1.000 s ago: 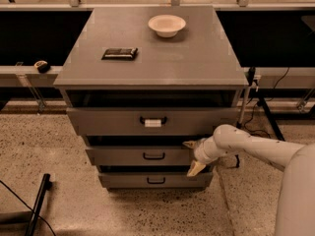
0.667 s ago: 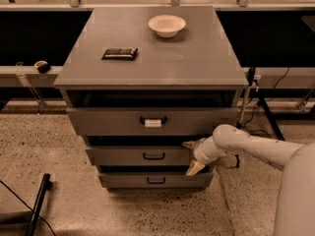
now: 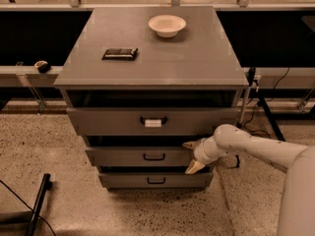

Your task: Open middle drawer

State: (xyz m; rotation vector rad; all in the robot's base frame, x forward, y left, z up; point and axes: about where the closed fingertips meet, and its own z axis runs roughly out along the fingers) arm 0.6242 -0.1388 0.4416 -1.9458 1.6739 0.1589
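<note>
My gripper should hook the front's top edge and pull, as it sits away from the middle drawer's handle but a gap shows above the middle drawer's front.
The grey cabinet has three drawers. The middle drawer has a flat grey front and a small bare black loop handle at its centre, and it stands out slightly from the cabinet. My gripper is at the right end of this drawer's front, to the right of the handle and apart from it. Its two pale fingertips are spread apart, one above the other, with the top edge of the drawer's front between them. My white arm comes in from the right.
The top drawer, whose handle bears a white tag, stands out a little. The bottom drawer is below. A white bowl and a dark flat packet lie on the cabinet top. Cables and a stand are to the right.
</note>
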